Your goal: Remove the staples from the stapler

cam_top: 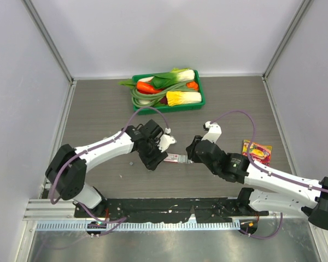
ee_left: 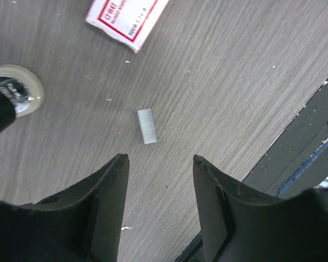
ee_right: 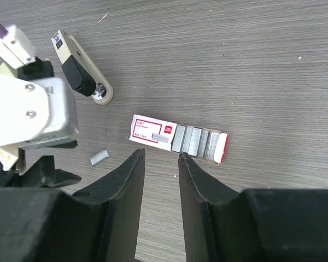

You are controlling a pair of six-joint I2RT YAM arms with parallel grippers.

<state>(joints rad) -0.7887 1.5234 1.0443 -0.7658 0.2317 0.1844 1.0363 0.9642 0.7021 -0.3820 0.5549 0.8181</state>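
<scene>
My left gripper keeps going down until its open fingers are on both sides of the loose grey staple strip (ee_left: 147, 126), because the strip lies clear of the staple box with its narrow width (ee_left: 149, 136) facing them.
The stapler (ee_right: 81, 72) lies on the wood table, with a pale base, a black top and a shiny metal end. Only that end shows in the left wrist view (ee_left: 15, 91). I cannot make it out in the top view. A short grey strip of staples (ee_left: 147, 126) lies loose on the table just ahead of my left gripper (ee_left: 159, 159), which is open and empty above it. The strip also shows in the right wrist view (ee_right: 99, 157). My right gripper (ee_right: 162, 155) is open and empty, hovering just short of the staple box (ee_right: 150, 131).
The red-and-white staple box (cam_top: 175, 159) lies open between the grippers with several staple strips in it (ee_right: 191, 139) and one strip on its lid (ee_right: 160, 138). A green basket (cam_top: 201, 103) of vegetables stands at the back. A red-yellow packet (cam_top: 257, 150) lies right.
</scene>
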